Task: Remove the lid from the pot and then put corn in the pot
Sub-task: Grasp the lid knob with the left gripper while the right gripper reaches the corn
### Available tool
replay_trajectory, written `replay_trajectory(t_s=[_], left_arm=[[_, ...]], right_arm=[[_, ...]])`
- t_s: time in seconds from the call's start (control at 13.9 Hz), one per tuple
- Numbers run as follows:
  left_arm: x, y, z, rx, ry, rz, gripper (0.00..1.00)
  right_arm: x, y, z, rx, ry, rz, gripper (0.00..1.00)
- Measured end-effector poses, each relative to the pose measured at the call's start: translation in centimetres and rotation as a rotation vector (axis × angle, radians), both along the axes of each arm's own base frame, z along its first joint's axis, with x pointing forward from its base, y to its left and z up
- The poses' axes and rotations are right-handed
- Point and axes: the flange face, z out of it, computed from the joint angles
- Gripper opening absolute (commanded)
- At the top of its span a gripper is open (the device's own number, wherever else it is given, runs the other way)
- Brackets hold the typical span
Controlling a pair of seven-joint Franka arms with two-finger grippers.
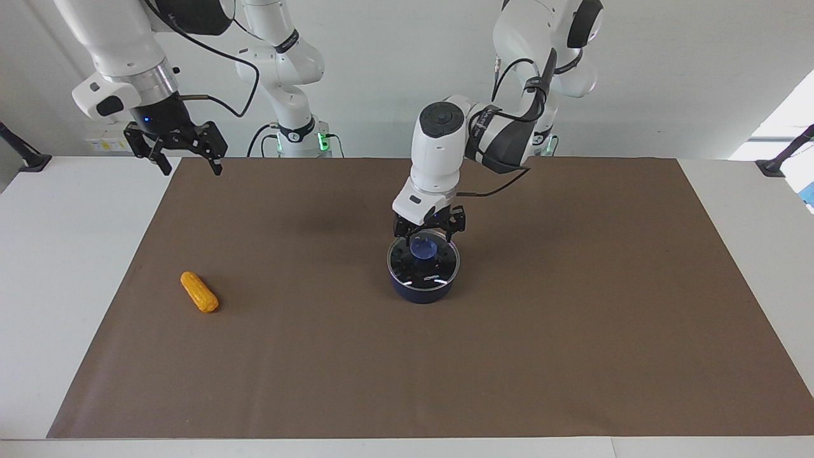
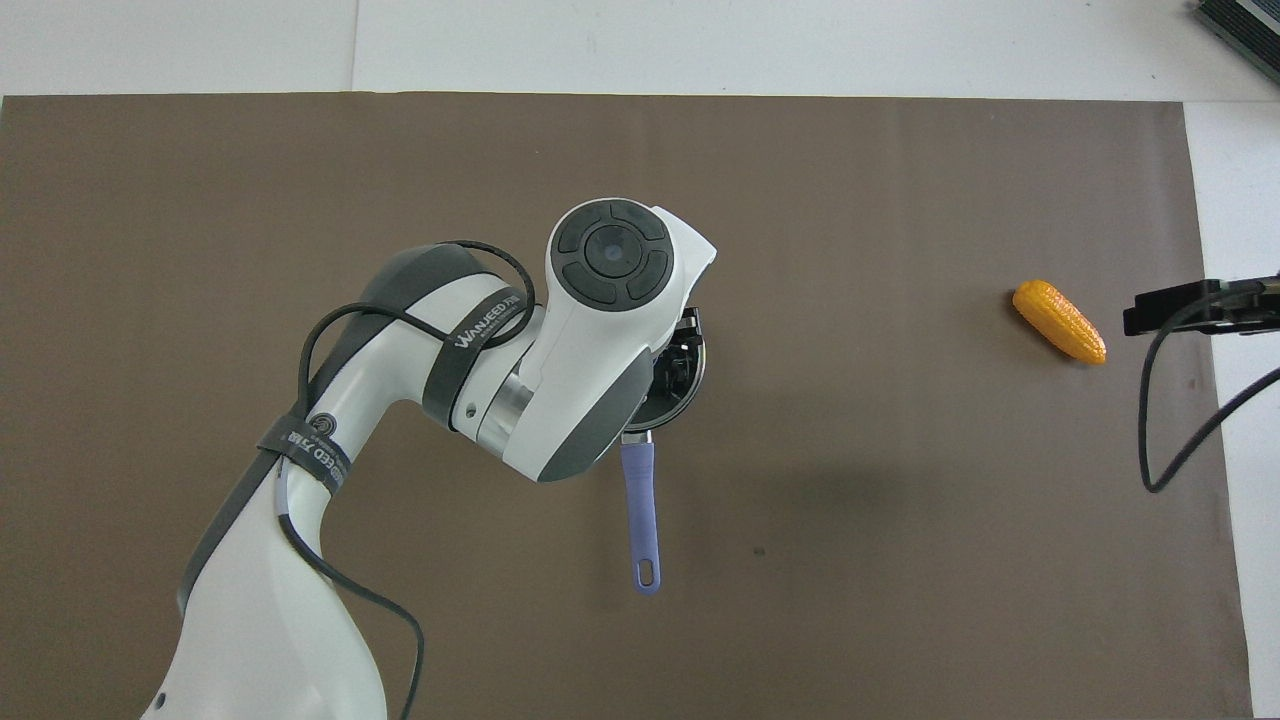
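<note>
My left gripper's open fingers are on both sides of the blue knob (image 1: pixel 423 247) from above. I keep moving them down until they are near the glass lid (image 1: pixel 424 268), and then close them.
The navy pot (image 1: pixel 421 292) stands mid-table with the glass lid (image 1: pixel 434 271) on it, its blue knob (image 1: pixel 423 247) facing up. My left gripper (image 1: pixel 426 236) hangs open just over the knob, one finger on each side of it, gripping nothing. In the overhead view the left arm covers most of the pot (image 2: pixel 690 368); its long handle (image 2: pixel 641 505) and part of the lid show, the handle pointing toward the robots. The corn (image 1: pixel 199 292) (image 2: pixel 1059 321) lies on the mat toward the right arm's end. My right gripper (image 1: pixel 191 162) is open in the air over the mat's corner by its base.
A brown mat (image 1: pixel 572 331) covers most of the white table (image 1: pixel 57 267). The right arm's cable (image 2: pixel 1165 440) hangs over the mat's edge beside the corn. A dark object (image 2: pixel 1240 25) sits at the table's corner farthest from the robots.
</note>
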Motion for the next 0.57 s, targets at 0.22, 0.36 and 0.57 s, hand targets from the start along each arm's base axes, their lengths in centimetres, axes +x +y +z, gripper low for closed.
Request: replay_trajectory(t_s=[0.22, 0.36, 0.57], left_arm=[[0.2, -0.3, -1.4, 0.020, -0.007, 0.015, 1.00], [0.3, -0.5, -2.1, 0.027, -0.007, 0.015, 1.00], [0.6, -0.6, -2.0, 0.013, -0.024, 0.031, 1.00]], right_arm=[[2.1, -1.7, -6.3, -0.009, 0.018, 0.048, 1.00], [3.2, -5.0, -10.6, -0.018, 0.035, 0.146, 1.00], [4.7, -10.0, -16.6, -0.046, 0.012, 0.317, 1.00]])
